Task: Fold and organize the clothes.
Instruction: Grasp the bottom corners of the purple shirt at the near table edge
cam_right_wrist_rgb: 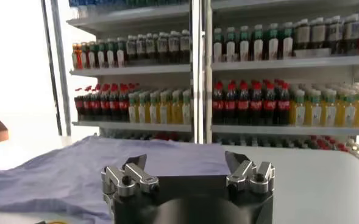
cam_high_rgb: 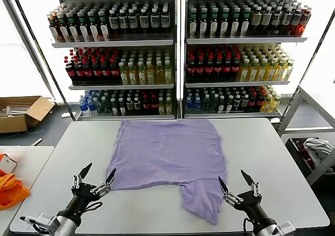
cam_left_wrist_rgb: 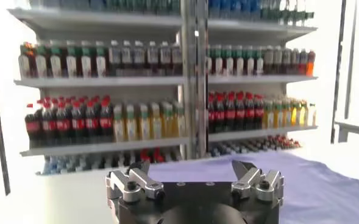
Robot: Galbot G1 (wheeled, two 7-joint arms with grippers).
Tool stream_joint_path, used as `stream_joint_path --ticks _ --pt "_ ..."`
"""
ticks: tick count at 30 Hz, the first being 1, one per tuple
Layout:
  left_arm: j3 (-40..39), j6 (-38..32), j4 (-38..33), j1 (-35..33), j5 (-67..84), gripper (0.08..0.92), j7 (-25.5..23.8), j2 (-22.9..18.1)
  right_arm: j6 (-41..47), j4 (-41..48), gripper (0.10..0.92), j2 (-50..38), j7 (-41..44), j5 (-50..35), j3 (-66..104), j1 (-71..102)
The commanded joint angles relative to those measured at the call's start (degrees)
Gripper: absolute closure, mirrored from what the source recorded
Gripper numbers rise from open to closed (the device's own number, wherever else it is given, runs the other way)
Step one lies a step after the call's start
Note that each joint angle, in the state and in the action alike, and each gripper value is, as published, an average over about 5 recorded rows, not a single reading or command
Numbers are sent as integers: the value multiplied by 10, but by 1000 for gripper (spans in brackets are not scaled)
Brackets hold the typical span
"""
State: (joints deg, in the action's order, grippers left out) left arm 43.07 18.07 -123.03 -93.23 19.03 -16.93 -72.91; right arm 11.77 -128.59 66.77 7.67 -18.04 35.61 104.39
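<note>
The lavender T-shirt's trailing piece [cam_high_rgb: 202, 197] sticks out freely toward the near edge, next to the open fingers of my right gripper. I should now go down until the fingers are on both sides of its tip [cam_high_rgb: 214, 221].
A lavender T-shirt [cam_high_rgb: 167, 155] lies spread plain side up in the middle of the grey table [cam_high_rgb: 261, 147], with one sleeve or corner hanging down toward the near edge on the right [cam_high_rgb: 204, 202]. My left gripper [cam_high_rgb: 98, 176] hovers open at the shirt's near left corner, empty. My right gripper [cam_high_rgb: 235, 181] stands open just right of the trailing piece, also empty. In the left wrist view the left gripper [cam_left_wrist_rgb: 194, 170] faces the purple fabric [cam_left_wrist_rgb: 313, 182]. In the right wrist view the right gripper [cam_right_wrist_rgb: 188, 163] faces the shirt [cam_right_wrist_rgb: 75, 173].
Tall shelves of bottled drinks [cam_high_rgb: 172, 53] stand behind the table. A cardboard box [cam_high_rgb: 21, 113] lies on the floor at far left. Orange fabric [cam_high_rgb: 10, 189] rests on a side table at left. A white-and-grey cloth bundle [cam_high_rgb: 316, 149] sits at right.
</note>
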Motion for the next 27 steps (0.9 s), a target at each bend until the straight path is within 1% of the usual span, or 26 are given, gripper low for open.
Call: stream_joint_path --ticks 1,4,10,13,19,27 --pt "-25 89 33 6 58 177 49 100 111 -45 203 -31 -46 15 -13 50" --pt "-27 105 43 16 67 177 47 97 126 -48 203 -23 -46 27 -13 59" --pt "-41 131 63 45 71 177 40 85 124 -32 203 -3 -52 35 -28 52" --pt "-45 127 74 60 71 177 44 79 131 -35 203 10 -50 36 -43 49" --pt "-47 119 92 85 75 177 60 71 132 -12 203 36 -52 70 -86 28" --pt "-56 106 107 95 78 177 76 48 121 1 203 64 -55 80 -106 22"
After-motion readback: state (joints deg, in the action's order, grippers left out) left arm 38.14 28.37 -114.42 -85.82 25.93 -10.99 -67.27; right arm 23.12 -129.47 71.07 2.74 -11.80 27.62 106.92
